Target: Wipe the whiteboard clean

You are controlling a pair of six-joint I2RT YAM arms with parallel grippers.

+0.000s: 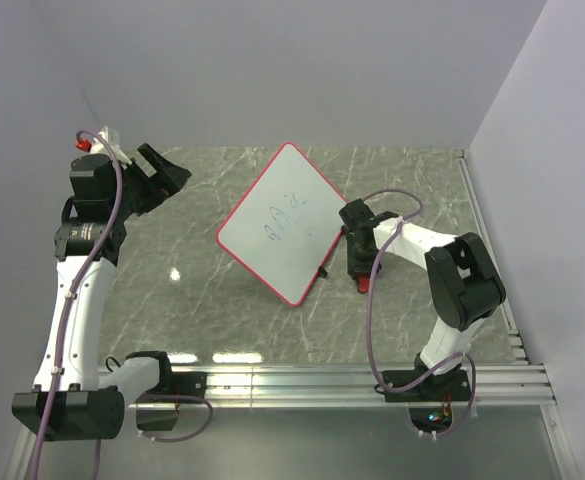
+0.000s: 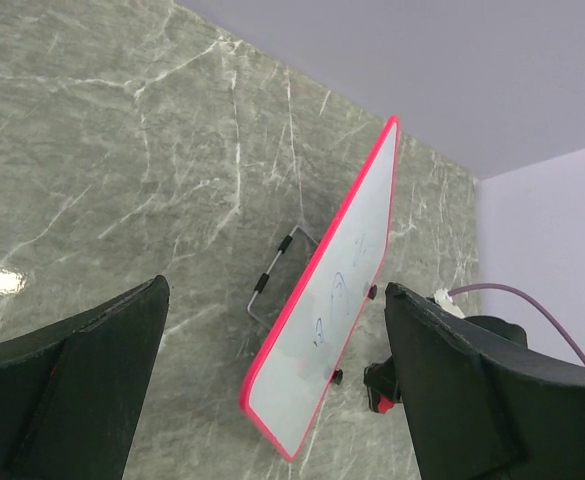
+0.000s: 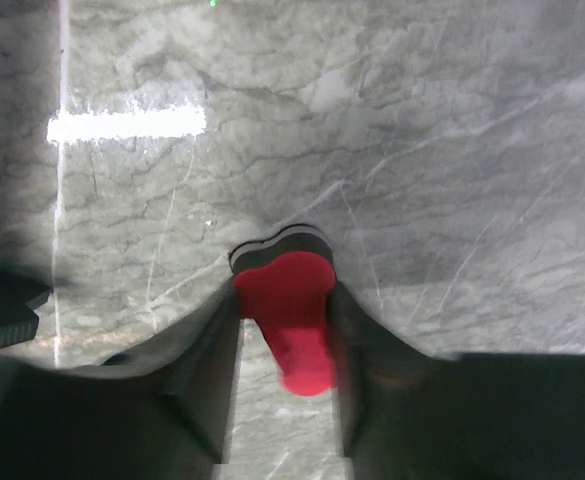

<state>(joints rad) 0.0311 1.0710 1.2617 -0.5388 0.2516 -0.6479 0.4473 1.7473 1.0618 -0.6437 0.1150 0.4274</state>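
The whiteboard is leaning only on its wire stand [image 2: 275, 270], so my left gripper needs to keep the upper red frame [image 1: 256, 185] steady before my right gripper wipes off the scribbles.
The whiteboard [image 1: 282, 225] has a red frame and stands tilted on a wire stand [image 2: 272, 280] in the middle of the marble table. Faint blue scribbles [image 1: 284, 218] mark its face. It also shows at a slant in the left wrist view [image 2: 332, 320]. My right gripper [image 1: 357, 268] is low at the board's right edge. In the right wrist view, my right gripper [image 3: 284, 300] is shut on the small red eraser [image 3: 292, 320], which has a black felt base on the table. My left gripper [image 1: 167, 172] is raised at the far left, open and empty [image 2: 277, 292].
White walls close the table at the back and right [image 1: 532, 130]. A metal rail [image 1: 352, 380] runs along the near edge, holding both arm bases. A purple cable [image 1: 392, 200] loops over the right arm.
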